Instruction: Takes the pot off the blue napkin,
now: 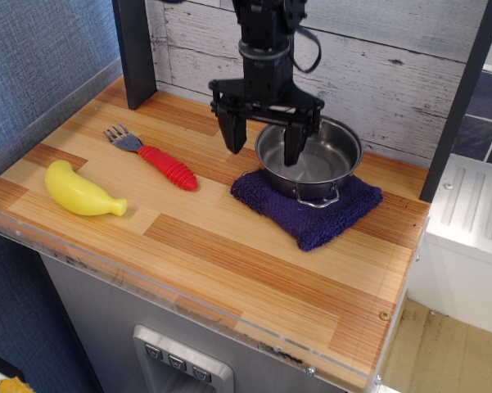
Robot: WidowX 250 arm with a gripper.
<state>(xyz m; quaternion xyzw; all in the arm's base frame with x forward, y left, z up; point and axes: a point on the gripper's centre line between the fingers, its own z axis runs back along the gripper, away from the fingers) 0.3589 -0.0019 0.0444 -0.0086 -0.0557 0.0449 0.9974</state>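
Note:
The robot's gripper will lift the pot (309,157) and leave the napkin behind on the counter, because the blue napkin's edges (311,233) lie loose around the pot's base.
The shiny steel pot (319,160) with wire loop handles sits upright on the dark blue napkin (311,209) at the right back of the wooden counter. My black gripper (264,143) is open and hangs over the pot's left rim. One finger is outside the rim on the left, the other reaches down inside the pot. It holds nothing.
A fork with a red handle (155,158) lies left of the pot. A yellow toy banana (82,191) lies at the far left. A dark post (135,49) stands at the back left, and a white plank wall (393,65) runs behind. The counter's front edge (188,295) has a clear lip.

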